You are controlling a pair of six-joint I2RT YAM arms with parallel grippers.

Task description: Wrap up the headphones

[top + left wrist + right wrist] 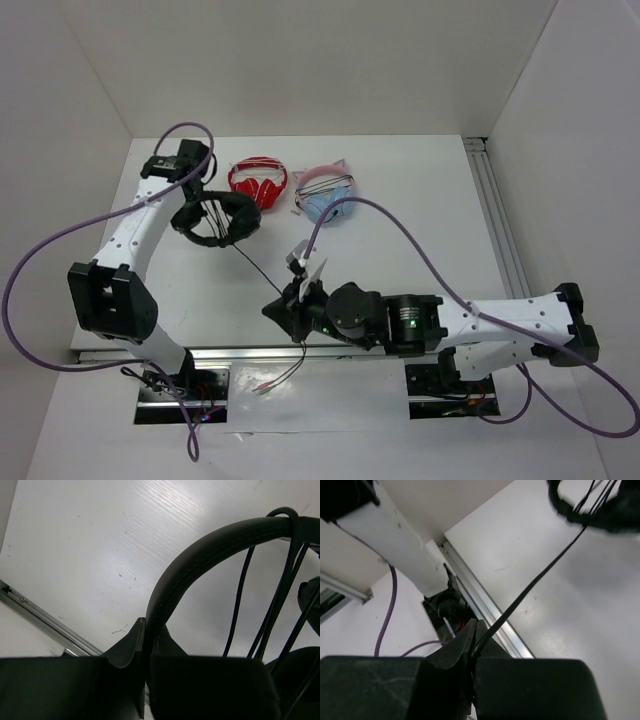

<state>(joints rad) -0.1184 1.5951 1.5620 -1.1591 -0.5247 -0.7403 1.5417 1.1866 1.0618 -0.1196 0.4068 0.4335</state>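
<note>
I should bring the black headphones closer with my left gripper before my right gripper takes the cable (272, 383) near its plugs, because the cable runs taut (257, 267) to my right gripper.
The black headphones (216, 217) hang above the table's back left, with several turns of thin black cable across them. My left gripper (196, 190) is shut on the padded headband (200, 560); cable strands (240, 605) cross beside it in the left wrist view. My right gripper (285, 308) near the front edge is shut on the black cable (535, 585), which runs taut from its jaws up to the headphones (600, 510). The cable (255, 265) shows as a straight line in the top view.
Red-and-white headphones (259, 183) and light-blue and pink cat-ear headphones (327, 193) lie at the back, right of the black ones. A metal rail (485, 610) runs along the table's front edge. White walls enclose the table on three sides.
</note>
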